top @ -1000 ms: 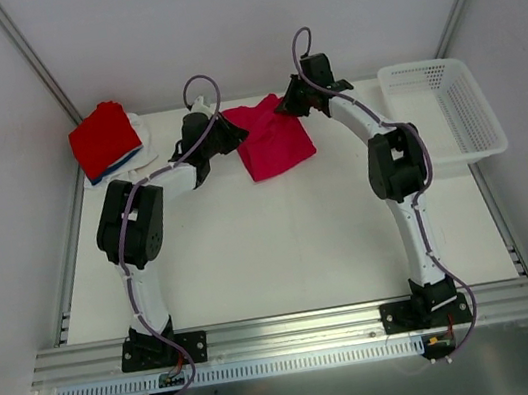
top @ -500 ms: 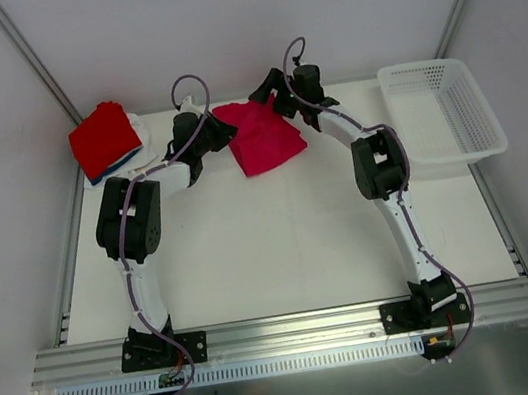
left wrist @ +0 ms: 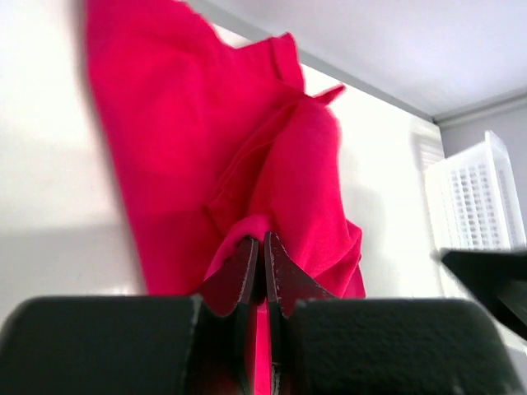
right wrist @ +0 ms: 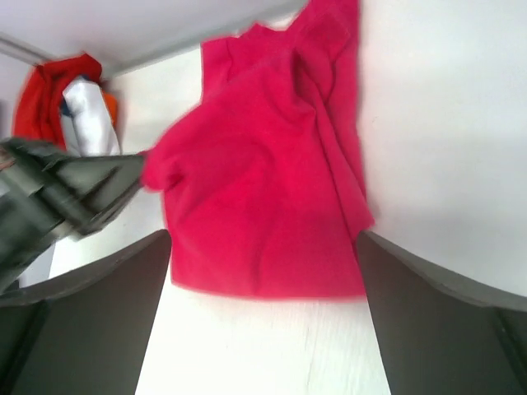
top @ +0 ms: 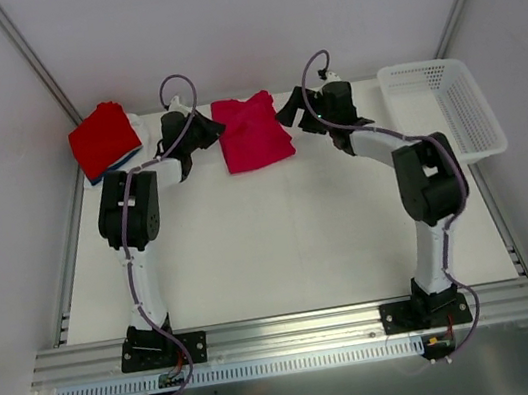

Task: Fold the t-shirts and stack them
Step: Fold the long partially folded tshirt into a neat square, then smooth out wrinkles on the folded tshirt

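The crimson-pink t-shirt's upper layer is wrinkled and crooked on top of the lower layer. Next, my right gripper reaches across and straightens the back edge before stacking.
The crimson-pink t-shirt lies folded at the back middle of the table. My left gripper is shut on a pinch of its left edge; in the left wrist view the fingertips press together on the cloth. My right gripper stands open just right of the shirt and touches nothing. Its wrist view shows the shirt ahead between the wide fingers. A stack of folded t-shirts, bright red on top with blue and white edges below, sits at the back left.
A white mesh basket stands at the back right, partly over the table's edge, and shows in the left wrist view as well. Grey walls close the back and sides. Bare white tabletop stretches in front of the shirt.
The right gripper opened, let go of the crimson-pink shirt and drew back to the right. The left gripper carried the shirt left and toward the back, where it now lies flatter.
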You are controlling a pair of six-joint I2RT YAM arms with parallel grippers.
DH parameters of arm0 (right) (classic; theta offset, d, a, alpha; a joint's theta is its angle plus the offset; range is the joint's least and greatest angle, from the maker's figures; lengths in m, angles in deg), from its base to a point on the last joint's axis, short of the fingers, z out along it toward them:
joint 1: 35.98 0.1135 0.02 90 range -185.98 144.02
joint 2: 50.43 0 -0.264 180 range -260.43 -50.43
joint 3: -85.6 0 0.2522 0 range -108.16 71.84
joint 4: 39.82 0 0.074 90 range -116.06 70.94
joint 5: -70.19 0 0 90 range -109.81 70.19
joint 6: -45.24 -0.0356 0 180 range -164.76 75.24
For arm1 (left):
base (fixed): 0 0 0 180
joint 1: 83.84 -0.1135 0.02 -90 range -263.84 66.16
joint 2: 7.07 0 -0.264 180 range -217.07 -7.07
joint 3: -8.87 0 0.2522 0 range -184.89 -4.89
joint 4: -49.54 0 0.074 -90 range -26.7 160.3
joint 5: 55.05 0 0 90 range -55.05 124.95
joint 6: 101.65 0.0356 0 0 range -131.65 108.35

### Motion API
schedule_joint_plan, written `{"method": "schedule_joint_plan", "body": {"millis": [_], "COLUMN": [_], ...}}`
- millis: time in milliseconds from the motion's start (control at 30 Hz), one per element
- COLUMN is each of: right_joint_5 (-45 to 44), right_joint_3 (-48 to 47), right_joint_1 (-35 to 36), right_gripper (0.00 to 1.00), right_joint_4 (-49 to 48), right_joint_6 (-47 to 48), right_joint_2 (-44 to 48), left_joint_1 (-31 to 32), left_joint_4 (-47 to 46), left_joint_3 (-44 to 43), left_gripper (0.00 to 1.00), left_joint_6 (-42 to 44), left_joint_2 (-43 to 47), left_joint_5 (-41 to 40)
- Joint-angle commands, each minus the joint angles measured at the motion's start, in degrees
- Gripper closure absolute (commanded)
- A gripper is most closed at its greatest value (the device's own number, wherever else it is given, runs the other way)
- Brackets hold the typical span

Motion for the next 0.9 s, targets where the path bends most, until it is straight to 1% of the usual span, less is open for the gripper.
{"method": "schedule_joint_plan", "body": {"millis": [0,33,67,100,133,167,200,233,267,300,333,400,433,533,600,633,667,700,733,767,800,833,867], "right_joint_5": [-5.25,-5.78,-7.0,-7.36,-7.28,-6.76,-6.23,-5.7,-4.91,-4.91,-4.82,-4.91,-4.91,-4.38,-4.12,-4.29,-5.07,-5.43,-5.61,-5.17,-4.65,-4.29,-2.9], "right_joint_3": [10.42,15.76,18.16,20.18,22.03,24.66,25.56,26.26,27.49,28.11,28.72,30.92,31.45,32.77,33.21,33.47,33.82,34.09,34.0,33.48,32.43,28.85,26.21], "right_joint_1": [-0.84,-0.92,-0.92,-0.92,-0.92,-0.84,-0.83,-0.75,-0.57,-0.48,-0.4,-0.31,-0.22,-0.13,0.31,0.57,1.44,1.8,2.15,2.68,2.59,2.68,2.68], "right_gripper": [0.0,0.01,0.01,0.01,0.01,0.0,0.0,0.01,0.0,0.01,0.0,0.01,0.01,0.01,0.01,0.01,0.01,0.0,0.01,0.01,0.0,0.01,0.01], "right_joint_4": [-5.9,-6.07,-6.16,-6.08,-6.25,-6.34,-6.17,-5.38,-5.11,-4.15,-3.79,-3.61,-3.53,-2.48,-0.99,-0.54,-0.28,0.6,0.95,1.3,3.66,5.25,7.09], "right_joint_6": [7.34,8.04,8.74,8.75,8.84,8.84,8.67,8.58,8.58,8.84,9.1,9.45,9.45,9.72,9.72,10.07,10.51,10.94,11.56,11.91,12.0,12.0,11.92], "right_joint_2": [16.89,19.18,21.29,24.79,26.22,27.19,28.68,29.22,29.66,30.09,31.06,31.94,32.64,33.44,34.66,35.37,37.03,37.74,38.35,38.54,38.1,37.31,34.61], "left_joint_1": [-0.5,-0.58,-0.85,-0.94,-1.11,-1.29,-1.72,-2.08,-2.34,-3.13,-3.57,-4.45,-5.32,-6.91,-7.79,-8.31,-9.1,-9.28,-9.37,-9.03,-8.85,-8.5,-7.89], "left_joint_4": [-6.15,-6.32,-6.41,-6.33,-6.15,-5.45,-3.45,-2.56,-1.59,-0.45,0.08,-1.4,-2.71,-2.2,-2.28,-3.5,-7.6,-9.64,-10.97,-10.2,-9.24,-8.7,-8.26], "left_joint_3": [-7.76,-9.79,-12.34,-18.02,-21.03,-24.8,-32.67,-36.32,-39.92,-45.35,-46.8,-47.69,-47.61,-47.96,-47.79,-47.09,-45.77,-42.37,-40.94,-40.14,-39.61,-38.91,-35.08], "left_gripper": [1.0,1.0,0.99,0.91,0.83,0.72,0.61,0.52,0.51,0.5,0.37,0.17,0.02,0.01,0.01,0.01,0.01,0.01,0.01,0.01,0.01,0.01,0.01], "left_joint_6": [1.5,1.5,1.24,0.81,-0.59,-1.48,-2.44,-3.32,-4.98,-5.61,-6.92,-8.51,-9.12,-7.47,-7.9,-9.64,-10.53,-11.41,-11.85,-11.77,-11.42,-11.42,-11.5], "left_joint_2": [-5.37,-7.22,-8.98,-13.09,-15.48,-17.85,-22.92,-25.32,-27.43,-30.67,-31.75,-32.9,-32.9,-32.38,-31.16,-30.19,-29.05,-25.64,-23.61,-21.85,-18.26,-16.23,-11.51], "left_joint_5": [6.68,7.91,9.75,10.46,10.73,10.65,11.08,11.17,10.83,9.69,8.9,6.62,6.26,2.66,2.12,3.51,4.14,4.32,4.41,5.28,6.24,7.38,9.22]}}
